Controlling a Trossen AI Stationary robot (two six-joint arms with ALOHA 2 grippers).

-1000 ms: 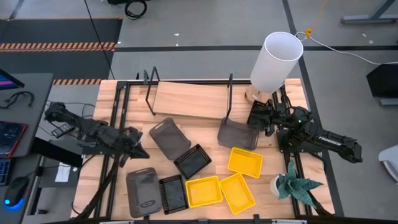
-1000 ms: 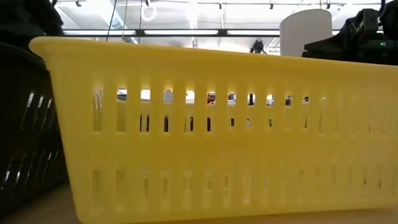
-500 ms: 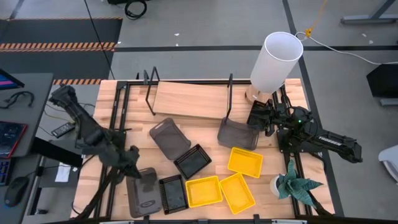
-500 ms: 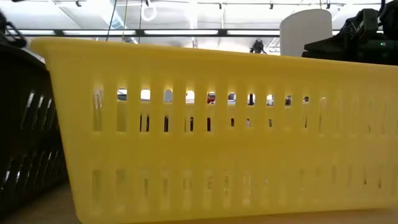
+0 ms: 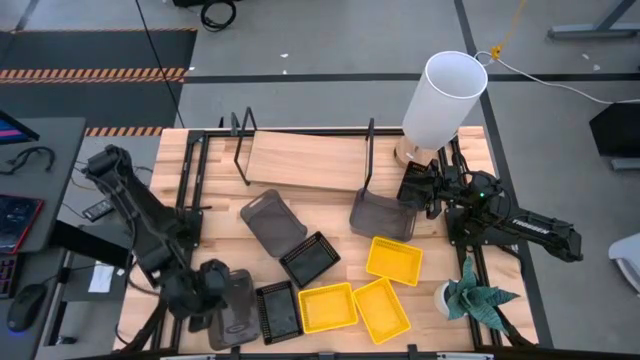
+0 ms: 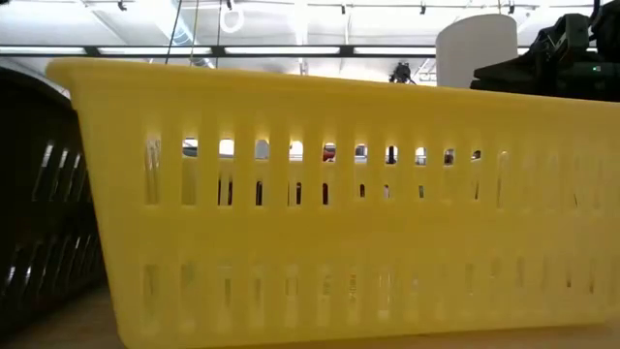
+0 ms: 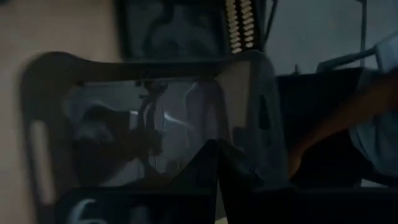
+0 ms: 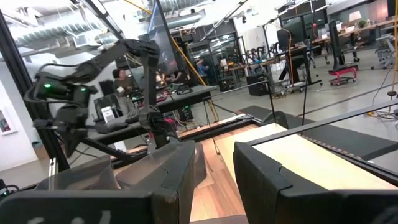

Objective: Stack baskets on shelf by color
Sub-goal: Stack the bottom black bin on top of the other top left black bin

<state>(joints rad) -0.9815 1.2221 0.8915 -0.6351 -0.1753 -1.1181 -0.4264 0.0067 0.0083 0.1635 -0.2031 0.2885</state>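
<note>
My left gripper is above the grey basket, which has its near handle (image 5: pixel 235 343) clear of the black basket. I should go on moving there before I grip its rim (image 7: pixel 268 115).
Three grey baskets show in the high view. One (image 5: pixel 230 308) lies at the near left, one (image 5: pixel 272 222) lies mid-table, and one (image 5: pixel 382 213) leans tilted against the shelf's right wire frame. There are also black baskets (image 5: pixel 310 259) (image 5: pixel 278 311) and yellow baskets (image 5: pixel 394 259) (image 5: pixel 328 306) (image 5: pixel 381 309). The shelf (image 5: pixel 305 160) stands at the far side. My left gripper (image 5: pixel 215 290) hangs over the near-left grey basket (image 7: pixel 155 118), pointing down, fingers together (image 7: pixel 217 152). My right gripper (image 5: pixel 412 190) is open (image 8: pixel 214 180) beside the leaning grey basket. My left gripper is shut and points down over the near-left grey basket's floor (image 7: pixel 186 124). I cannot tell whether its fingertips touch it.
A tall white cylinder (image 5: pixel 440 100) stands at the far right corner. A small plant (image 5: pixel 478 298) sits at the near right. In the low view a yellow basket (image 6: pixel 339 194) fills the picture, with a black one (image 6: pixel 39 194) at its left. Black rails (image 5: pixel 190 200) run across the tabletop.
My left arm has swung from the table's left side toward the near edge and has come over the near-left grey basket, the gripper tipping to point down. The baskets and my right arm have stayed where they were.
</note>
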